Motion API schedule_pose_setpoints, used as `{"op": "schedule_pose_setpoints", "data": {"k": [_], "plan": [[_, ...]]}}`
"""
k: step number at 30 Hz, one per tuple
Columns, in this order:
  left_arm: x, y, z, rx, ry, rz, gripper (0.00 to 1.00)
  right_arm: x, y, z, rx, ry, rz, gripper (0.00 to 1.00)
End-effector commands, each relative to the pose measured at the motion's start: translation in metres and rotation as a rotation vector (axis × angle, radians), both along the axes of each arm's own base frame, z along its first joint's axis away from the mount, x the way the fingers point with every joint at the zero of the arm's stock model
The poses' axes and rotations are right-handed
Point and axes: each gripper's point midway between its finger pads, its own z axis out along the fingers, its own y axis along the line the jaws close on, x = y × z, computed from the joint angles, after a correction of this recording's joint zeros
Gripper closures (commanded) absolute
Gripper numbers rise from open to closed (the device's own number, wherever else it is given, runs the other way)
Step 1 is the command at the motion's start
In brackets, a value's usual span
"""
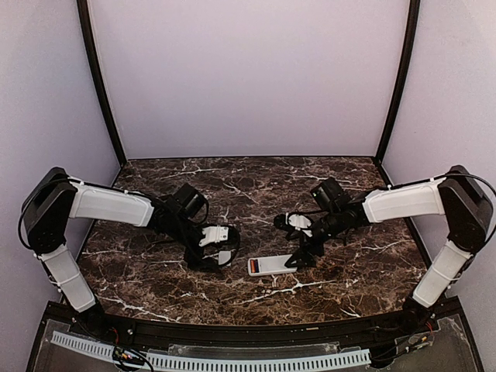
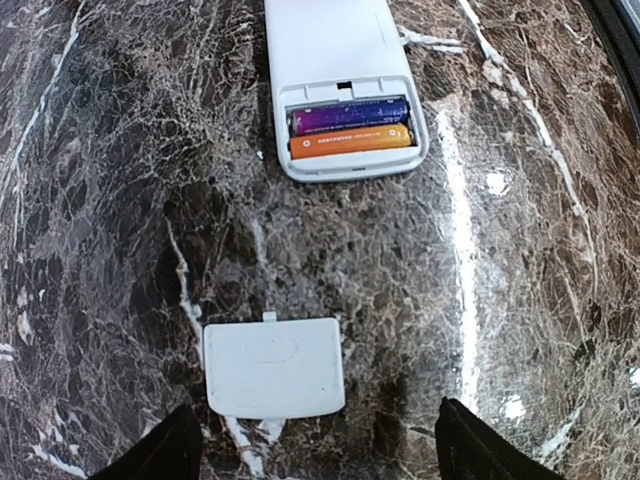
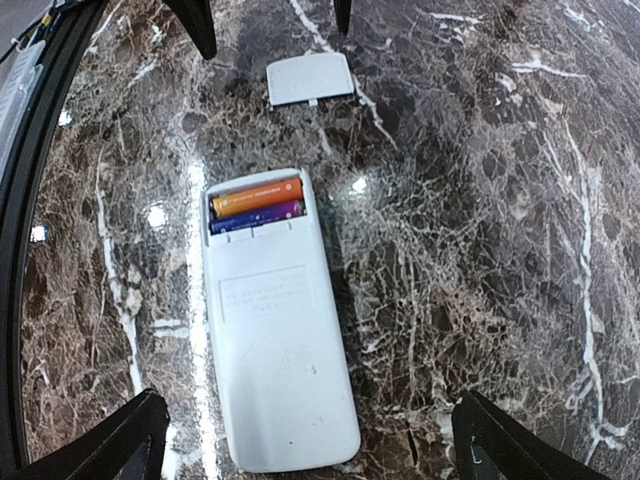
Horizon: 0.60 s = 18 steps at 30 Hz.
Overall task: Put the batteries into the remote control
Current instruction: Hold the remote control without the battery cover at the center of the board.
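Note:
The remote control is lying loose with its battery bay (image 3: 257, 207) uncovered, so its plain end (image 3: 291, 425) should be held still by the robot's right gripper before the left gripper puts on the cover plate.
The white remote control (image 1: 271, 266) lies face down on the marble table, its battery bay uncovered. Both batteries sit side by side in the bay: the dark blue one (image 2: 350, 115) and the orange one (image 2: 352, 142), also seen as orange (image 3: 257, 197) and blue (image 3: 257, 217). My right gripper (image 3: 308, 410) hangs open above the remote's (image 3: 275, 330) plain end, its fingers wide on either side and not touching it. My left gripper (image 2: 315, 420) is open over the loose white cover plate (image 2: 273, 368), fingers well apart from it.
The cover plate (image 3: 311, 79) lies flat on the table a short way beyond the remote's bay end, with the left gripper's fingertips (image 3: 200, 20) just past it. The table's black front rail (image 3: 30, 150) runs close beside the remote. Purple walls enclose three sides.

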Motion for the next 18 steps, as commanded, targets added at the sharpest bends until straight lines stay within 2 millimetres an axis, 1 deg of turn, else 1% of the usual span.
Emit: {"op": "schedule_pose_setpoints", "data": {"k": [1,7,11,15,18], "plan": [[-0.005,0.001,-0.006,0.012,0.033,-0.02,0.2,-0.005,-0.006,-0.018,-0.106,-0.008,0.017,0.01],[0.002,-0.001,-0.012,0.036,0.032,-0.006,0.26,-0.015,-0.006,-0.035,-0.169,-0.006,0.044,0.03],[0.007,-0.002,-0.015,0.049,0.026,0.009,0.33,-0.016,-0.007,-0.045,-0.212,-0.029,0.053,0.04],[0.01,-0.003,-0.017,0.054,0.025,0.01,0.39,-0.016,-0.007,-0.049,-0.219,-0.037,0.062,0.06],[0.011,-0.003,-0.018,0.059,0.026,0.012,0.47,-0.017,-0.009,-0.052,-0.227,-0.042,0.067,0.09]]}}
